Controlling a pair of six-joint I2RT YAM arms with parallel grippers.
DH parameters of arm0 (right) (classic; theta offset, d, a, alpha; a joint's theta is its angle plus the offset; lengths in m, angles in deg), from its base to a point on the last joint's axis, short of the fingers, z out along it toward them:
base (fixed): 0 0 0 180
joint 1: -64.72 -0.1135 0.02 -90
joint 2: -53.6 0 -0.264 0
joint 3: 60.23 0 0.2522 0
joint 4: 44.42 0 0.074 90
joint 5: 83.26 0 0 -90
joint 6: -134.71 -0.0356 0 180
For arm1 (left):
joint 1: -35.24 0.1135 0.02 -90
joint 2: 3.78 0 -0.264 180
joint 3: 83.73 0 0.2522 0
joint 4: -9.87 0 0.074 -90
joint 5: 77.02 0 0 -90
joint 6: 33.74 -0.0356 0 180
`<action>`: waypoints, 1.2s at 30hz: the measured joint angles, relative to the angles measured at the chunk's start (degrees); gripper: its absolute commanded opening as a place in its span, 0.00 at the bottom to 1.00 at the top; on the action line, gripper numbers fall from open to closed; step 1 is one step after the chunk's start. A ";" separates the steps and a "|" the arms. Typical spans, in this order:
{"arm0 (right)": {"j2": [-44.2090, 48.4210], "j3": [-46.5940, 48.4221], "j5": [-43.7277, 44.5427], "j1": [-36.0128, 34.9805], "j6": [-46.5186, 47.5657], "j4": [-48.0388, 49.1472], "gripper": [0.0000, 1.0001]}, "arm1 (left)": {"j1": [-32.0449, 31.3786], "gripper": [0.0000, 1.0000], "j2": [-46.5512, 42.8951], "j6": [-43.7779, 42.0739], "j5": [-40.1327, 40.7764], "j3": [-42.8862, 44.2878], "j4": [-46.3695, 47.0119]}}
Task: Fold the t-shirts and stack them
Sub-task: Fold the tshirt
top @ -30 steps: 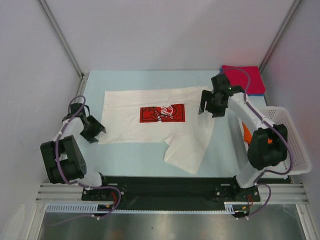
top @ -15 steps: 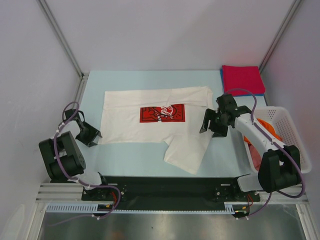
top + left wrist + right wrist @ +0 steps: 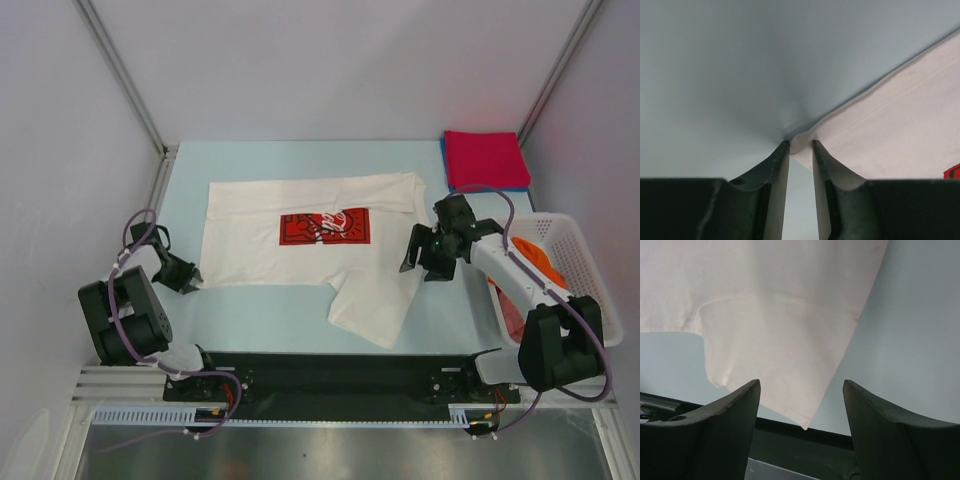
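The white t-shirt's sleeve [image 3: 375, 312] sticks out past the white t-shirt's near edge [image 3: 332, 284], so it will trail along and still stick out when the robot folds that edge over.
A white t-shirt [image 3: 300, 245] with a red logo print lies spread flat on the table, its lower right sleeve pointing toward the near edge. My left gripper [image 3: 188, 278] is low at the shirt's lower left corner. In the left wrist view the jaws [image 3: 801, 145] stand narrowly open, with the cloth corner [image 3: 890, 125] bunched between the fingertips. My right gripper [image 3: 418, 258] hovers open over the shirt's right edge, with nothing between its fingers [image 3: 801, 385] and the white cloth [image 3: 780, 315] below. A folded red t-shirt [image 3: 487, 158] lies on a blue one [image 3: 443, 150] at the back right.
A white lattice basket [image 3: 590, 290] stands at the right edge with an orange shirt [image 3: 530, 255] and a pinkish-red one [image 3: 510, 315] inside. The black base rail [image 3: 330, 370] runs along the near edge. Frame posts rise at the back corners.
The left gripper has narrowed its jaws around the shirt's lower left corner. The right arm has swung from the back right down toward the shirt's right edge, staying open.
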 measured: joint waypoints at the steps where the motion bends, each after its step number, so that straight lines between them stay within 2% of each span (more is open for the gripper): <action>1: 0.37 -0.52 0.02 -0.02 -0.20 -0.04 0.72 | 0.02 0.28 0.00 0.09 0.04 -0.02 -0.07; 5: 1.60 -3.28 0.04 0.00 -2.32 0.24 0.68 | 0.04 0.19 -0.15 0.13 0.33 -0.44 -0.13; 6: 1.90 -4.66 0.02 0.00 -3.30 0.81 0.59 | 0.07 0.12 -0.28 0.15 0.44 -0.57 -0.09; 9: 2.71 -9.40 0.00 0.02 -5.68 2.93 0.49 | 0.07 0.07 -0.48 0.04 0.39 -0.92 0.07; 10: 3.04 -11.47 -0.02 0.04 -6.69 4.24 0.39 | 0.07 0.04 -0.48 0.02 0.26 -0.92 0.11; 13: 3.85 -16.41 0.15 0.15 -9.14 7.67 0.31 | 0.09 0.00 -0.61 -0.07 0.04 -1.09 0.37; 24: 3.26 -19.78 -0.76 2.23 -12.79 17.79 0.38 | 0.13 0.00 -0.81 -1.55 -0.44 -1.22 0.70; 29: 3.26 -21.88 -1.70 2.23 -13.99 18.95 0.40 | 0.13 0.00 -0.81 -2.14 -0.52 -1.22 0.74; 32: 3.26 -22.45 -1.99 2.23 -14.38 19.26 0.44 | 0.13 0.00 -0.83 -2.58 -0.61 -1.22 0.79; 36: 2.89 -22.71 -2.71 2.25 -14.80 20.26 0.44 | 0.13 0.00 -0.83 -3.13 -0.68 -1.22 0.85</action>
